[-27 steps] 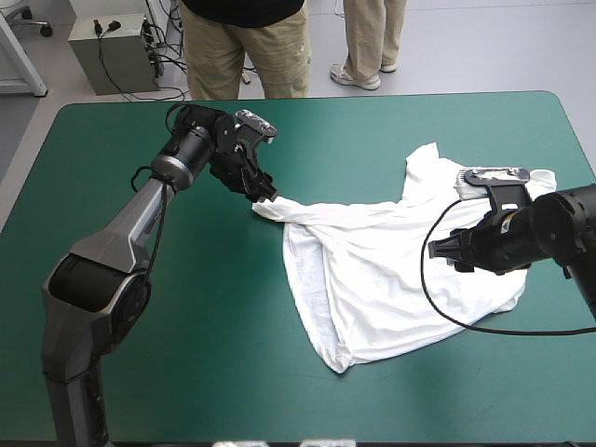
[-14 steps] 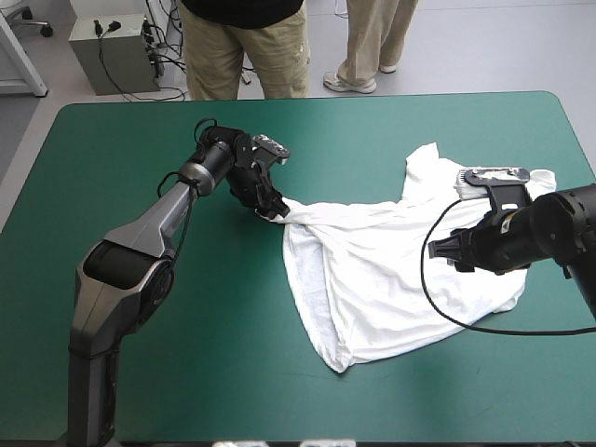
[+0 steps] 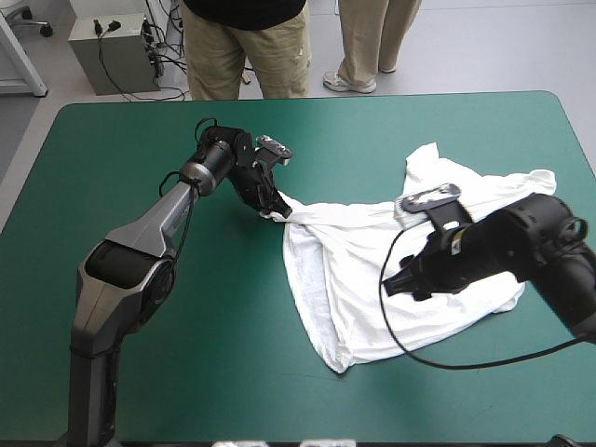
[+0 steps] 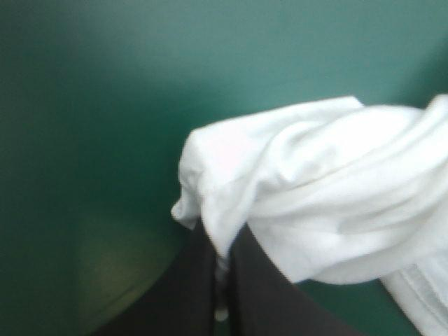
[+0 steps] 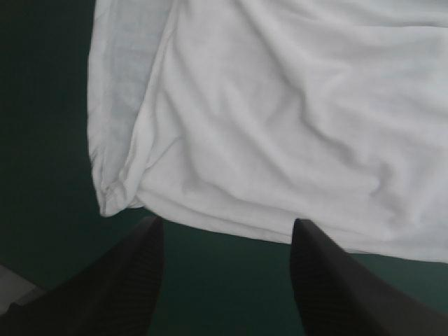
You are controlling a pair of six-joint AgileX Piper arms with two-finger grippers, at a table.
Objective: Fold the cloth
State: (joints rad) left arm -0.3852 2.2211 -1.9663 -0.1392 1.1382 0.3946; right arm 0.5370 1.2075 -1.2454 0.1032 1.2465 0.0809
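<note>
My two grippers will make the white T-shirt fall open into a wide hanging sheet when they lift it, because a loose fold [image 3: 321, 296] runs along the T-shirt's side.
The white T-shirt [image 3: 345, 279] lies partly spread on the right half of the teal-green table, and one corner is drawn out into a narrow strip toward the left. My left gripper [image 3: 273, 209] is shut on the tip of that strip. In the left wrist view the black fingers [image 4: 203, 280] meet with bunched white cloth [image 4: 315, 196] pinched between them. My right gripper [image 3: 399, 283] hovers open over the shirt's middle. In the right wrist view its fingertips [image 5: 227, 234] stand apart with nothing between them, and a hemmed edge of the T-shirt [image 5: 280, 119] lies just ahead.
Bare teal-green cover [image 3: 186, 354] stretches to the left of the shirt and along the table's front edge. The shirt's far right sleeve [image 3: 535, 177] lies close to the table's right edge.
The left gripper's fingers have shut on the shirt's drawn-out tip. The right arm has swung left, from the shirt's right side to over its middle, still open.
</note>
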